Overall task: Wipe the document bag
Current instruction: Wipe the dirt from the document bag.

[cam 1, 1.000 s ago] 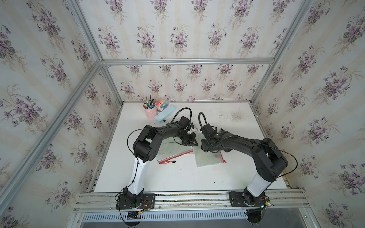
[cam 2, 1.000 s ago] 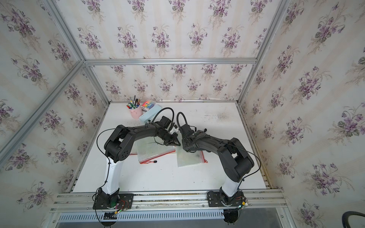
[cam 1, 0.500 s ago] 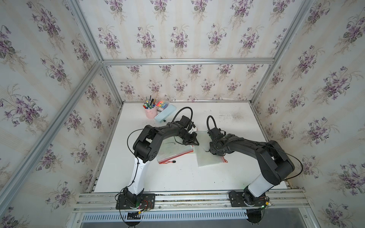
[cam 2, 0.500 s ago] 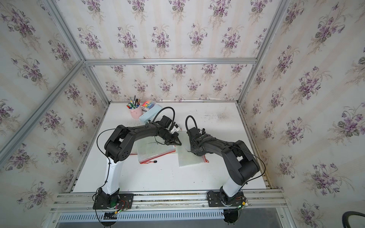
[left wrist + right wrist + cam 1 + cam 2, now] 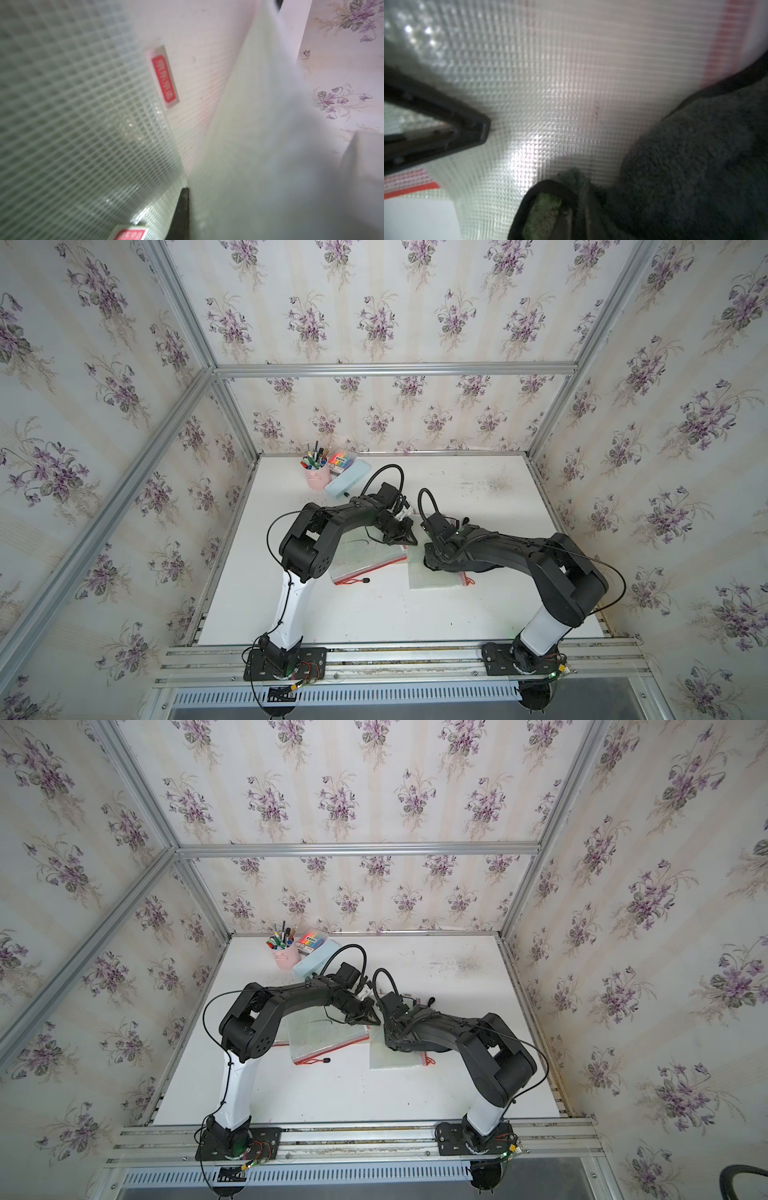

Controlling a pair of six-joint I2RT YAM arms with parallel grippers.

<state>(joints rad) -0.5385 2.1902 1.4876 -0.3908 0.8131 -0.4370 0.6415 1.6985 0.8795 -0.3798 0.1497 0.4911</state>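
The document bag's mesh (image 5: 256, 120) is bulging up next to my left gripper, so my right gripper needs to pull the cloth back across toward the red zip (image 5: 728, 38).
Two mesh document bags with red zips lie mid-table in both top views. The right-hand document bag (image 5: 432, 580) (image 5: 392, 1060) (image 5: 571, 83) is under my right gripper (image 5: 432, 558) (image 5: 392, 1042) (image 5: 566, 199). That gripper is shut on a dark cloth (image 5: 478, 568) (image 5: 695, 155) bunched up in its fingers over the bag. My left gripper (image 5: 409, 540) (image 5: 375, 1021) (image 5: 186, 193) is shut, its tip holding up this bag's left edge, beside the left-hand bag (image 5: 365, 562) (image 5: 72, 124). The right wrist view shows those left fingertips (image 5: 475, 128) on the mesh.
At the back left stand a pink pen cup (image 5: 318, 477), a light blue pencil case (image 5: 348, 484) and a box of markers (image 5: 341, 457). Papered walls with aluminium posts close in the table on three sides. A rail (image 5: 395, 655) runs along the front edge.
My right gripper moved the cloth to the right over the bag, then back toward the left and down. The left arm has stayed put.
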